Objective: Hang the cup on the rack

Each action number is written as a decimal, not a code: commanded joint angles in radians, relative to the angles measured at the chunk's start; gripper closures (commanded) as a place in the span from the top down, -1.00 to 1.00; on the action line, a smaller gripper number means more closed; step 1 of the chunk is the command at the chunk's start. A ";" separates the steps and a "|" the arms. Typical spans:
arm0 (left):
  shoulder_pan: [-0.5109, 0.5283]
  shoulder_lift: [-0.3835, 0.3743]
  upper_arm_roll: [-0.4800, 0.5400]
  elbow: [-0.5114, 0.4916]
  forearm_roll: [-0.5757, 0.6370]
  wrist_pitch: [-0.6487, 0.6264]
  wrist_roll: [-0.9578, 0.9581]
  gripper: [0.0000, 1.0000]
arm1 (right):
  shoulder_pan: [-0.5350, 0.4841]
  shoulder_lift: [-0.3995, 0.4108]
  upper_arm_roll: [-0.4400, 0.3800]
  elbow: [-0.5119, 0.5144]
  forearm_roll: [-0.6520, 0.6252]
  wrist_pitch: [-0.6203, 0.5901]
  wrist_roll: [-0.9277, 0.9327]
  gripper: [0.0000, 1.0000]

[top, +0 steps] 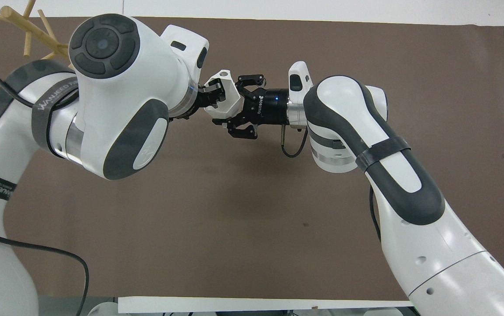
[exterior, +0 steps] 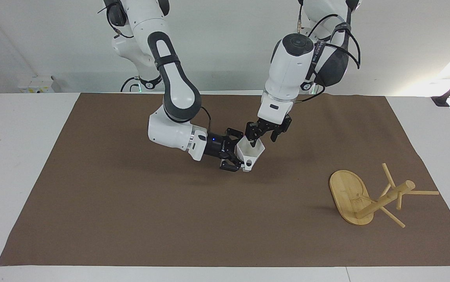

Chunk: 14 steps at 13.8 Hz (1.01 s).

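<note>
My gripper will carry the cup [top: 229,103] onto the rack's peg. The cup's handle has an open loop [top: 224,73], so the cup should then hang tilted by its handle.
The white faceted cup [exterior: 250,153] is held in the air over the middle of the brown mat, tipped on its side with its mouth toward the left arm's end. My right gripper [exterior: 240,151] is shut on its body, and the small handle points down. My left gripper [exterior: 261,138] is at the cup's rim, open, with one finger [top: 216,93] inside the mouth and the other outside the wall. In the overhead view the cup [top: 230,104] sits between both grippers. The bamboo rack [exterior: 367,200] stands upright on the mat, on the left arm's side.
The brown mat [exterior: 131,219] covers most of the white table [exterior: 21,129]. The rack's oval base [exterior: 346,192] lies flat on the mat and its pegs stick out sideways; its pegs also show in the overhead view [top: 28,27].
</note>
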 commanded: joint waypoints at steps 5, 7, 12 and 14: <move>-0.014 0.013 0.013 0.004 -0.035 0.048 -0.015 -1.00 | -0.007 -0.021 0.004 -0.022 0.023 -0.003 -0.003 -0.38; -0.014 0.013 0.013 0.004 -0.036 0.048 -0.015 -1.00 | -0.007 -0.021 0.004 -0.023 0.023 -0.007 -0.011 -0.32; -0.014 0.013 0.014 0.004 -0.035 0.048 -0.015 -1.00 | -0.021 -0.064 0.003 -0.065 0.014 -0.016 -0.012 0.99; -0.014 0.013 0.014 0.004 -0.035 0.047 -0.015 -1.00 | -0.061 -0.130 0.001 -0.135 -0.008 -0.022 -0.014 0.99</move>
